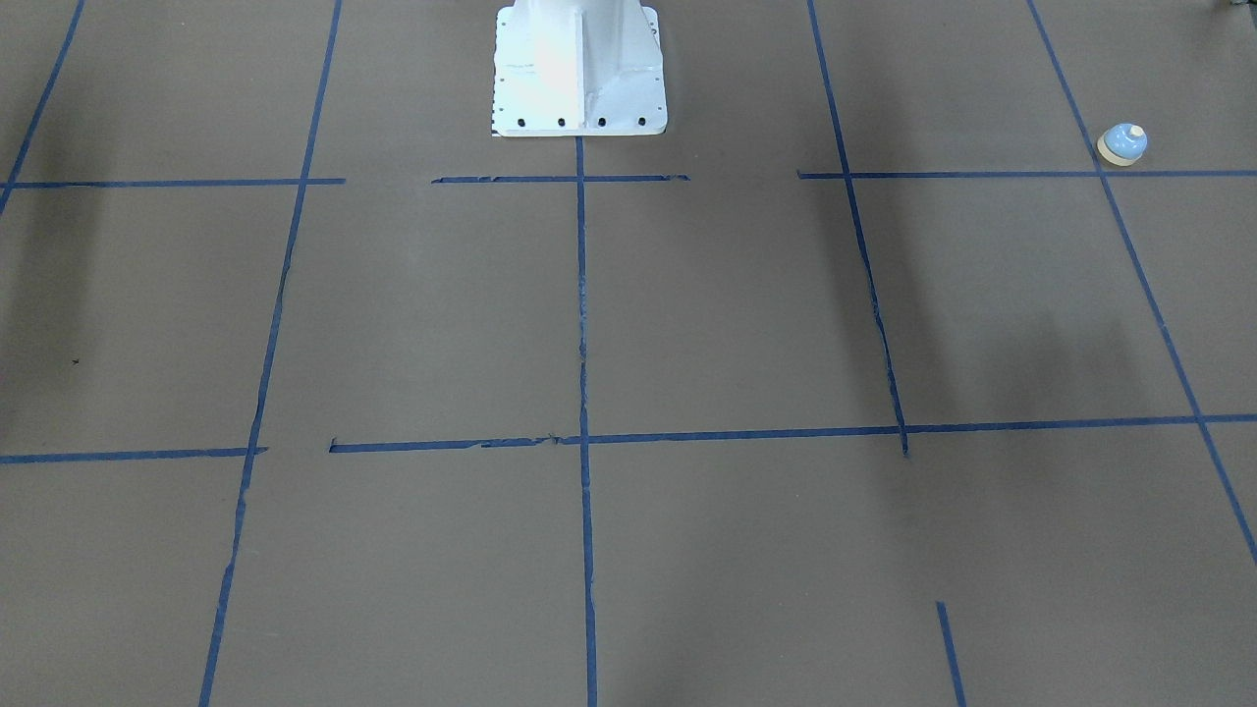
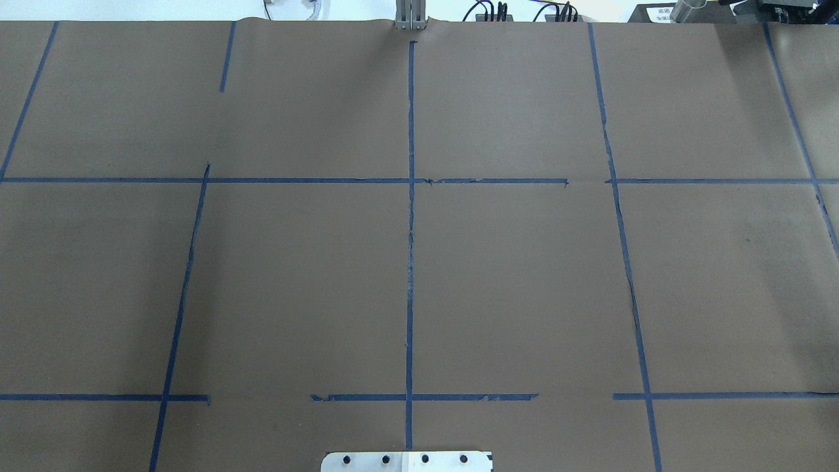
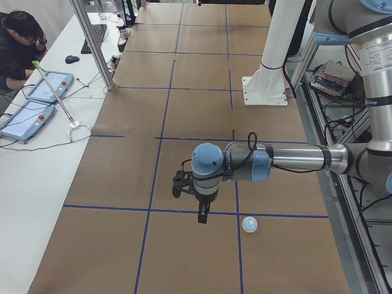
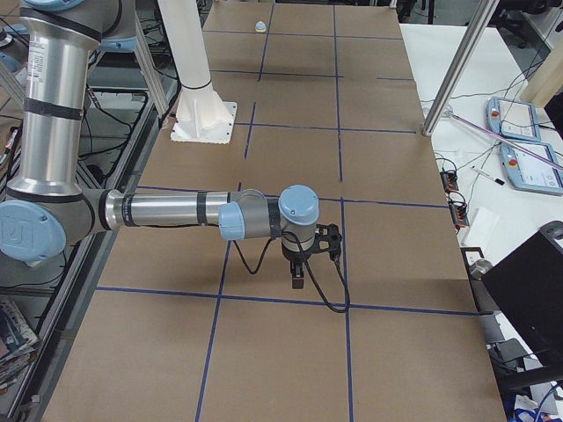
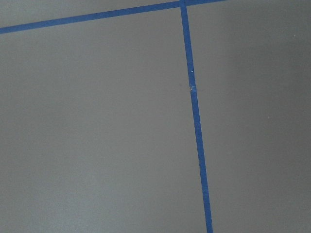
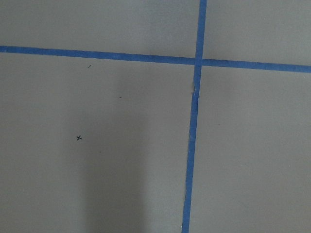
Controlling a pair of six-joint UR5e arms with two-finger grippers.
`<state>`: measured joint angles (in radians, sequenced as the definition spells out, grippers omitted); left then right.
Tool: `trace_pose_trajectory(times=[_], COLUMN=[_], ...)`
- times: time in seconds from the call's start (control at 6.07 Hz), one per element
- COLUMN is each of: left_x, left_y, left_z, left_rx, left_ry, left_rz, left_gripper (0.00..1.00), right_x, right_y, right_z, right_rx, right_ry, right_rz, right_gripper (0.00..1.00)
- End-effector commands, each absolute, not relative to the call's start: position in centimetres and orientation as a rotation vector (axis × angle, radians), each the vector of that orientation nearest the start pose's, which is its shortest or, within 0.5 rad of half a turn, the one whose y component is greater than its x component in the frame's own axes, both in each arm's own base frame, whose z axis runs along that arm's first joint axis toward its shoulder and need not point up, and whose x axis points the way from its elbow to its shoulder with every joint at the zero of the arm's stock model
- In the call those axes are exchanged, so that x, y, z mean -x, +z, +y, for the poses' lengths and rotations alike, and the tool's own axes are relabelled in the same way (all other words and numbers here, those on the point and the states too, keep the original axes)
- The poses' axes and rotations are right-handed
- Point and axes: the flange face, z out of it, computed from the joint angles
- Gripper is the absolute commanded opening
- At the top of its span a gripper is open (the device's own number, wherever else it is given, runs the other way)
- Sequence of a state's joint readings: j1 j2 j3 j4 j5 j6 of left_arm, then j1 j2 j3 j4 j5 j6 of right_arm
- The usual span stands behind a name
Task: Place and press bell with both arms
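Observation:
I should pull my left gripper back toward the robot's side and lower it around the cream rim [image 1: 1117, 159], because that gripper hangs over the paper [image 1: 1049, 342] beyond the bell.
The small light-blue bell [image 1: 1122, 144] with its cream rim and button stands upright on the brown paper, on my left side of the table. It also shows in the exterior left view [image 3: 250, 224] and far off in the exterior right view [image 4: 260, 26]. My left gripper [image 3: 202, 214] hangs above the paper, a little way beside the bell. My right gripper [image 4: 299, 277] hangs above the paper at the table's other end. Both show only in the side views, so I cannot tell whether they are open or shut. The wrist views show only paper and blue tape.
The white pedestal base [image 1: 579, 69] stands at the table's middle on the robot's side. Blue tape lines [image 2: 410, 262] form a grid on the paper. An operator [image 3: 18, 37] sits at a side desk with teach pendants [image 3: 49, 86]. A metal post [image 3: 92, 43] stands at the table's far edge.

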<state>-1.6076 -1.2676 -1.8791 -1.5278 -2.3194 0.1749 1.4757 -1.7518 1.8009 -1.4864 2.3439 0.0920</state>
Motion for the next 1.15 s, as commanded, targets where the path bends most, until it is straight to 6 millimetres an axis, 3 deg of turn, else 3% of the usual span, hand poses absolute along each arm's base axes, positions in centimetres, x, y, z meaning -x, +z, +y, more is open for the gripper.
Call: trace_pose_trajectory(times=[0.0, 0.33, 0.49, 0.66, 0.99], left_x=[7.9, 7.9, 8.0, 8.1, 7.5], left_y=[64.5, 63.8, 60.7, 60.5, 60.6], left_z=[-35.7, -36.4, -39.8, -40.6, -40.0], left_rx=[-0.04, -0.06, -0.192, -0.231, -0.233], left_ry=[0.118, 0.119, 0.171, 0.182, 0.159], left_rz=[0.747, 0.742, 0.728, 0.728, 0.756], left_gripper=[1.0, 1.0, 1.0, 1.0, 1.0], right_x=[-2.3, -2.3, -2.3, -2.3, -2.4], right_y=[61.8, 61.5, 60.6, 60.2, 59.7], right_z=[-42.8, -42.8, -42.9, -42.8, -42.8], right_rx=[-0.055, -0.063, -0.078, -0.086, -0.096], right_ry=[-0.055, -0.058, -0.063, -0.067, -0.069], right_rz=[-0.781, -0.781, -0.782, -0.783, -0.783], right_gripper=[1.0, 1.0, 1.0, 1.0, 1.0])
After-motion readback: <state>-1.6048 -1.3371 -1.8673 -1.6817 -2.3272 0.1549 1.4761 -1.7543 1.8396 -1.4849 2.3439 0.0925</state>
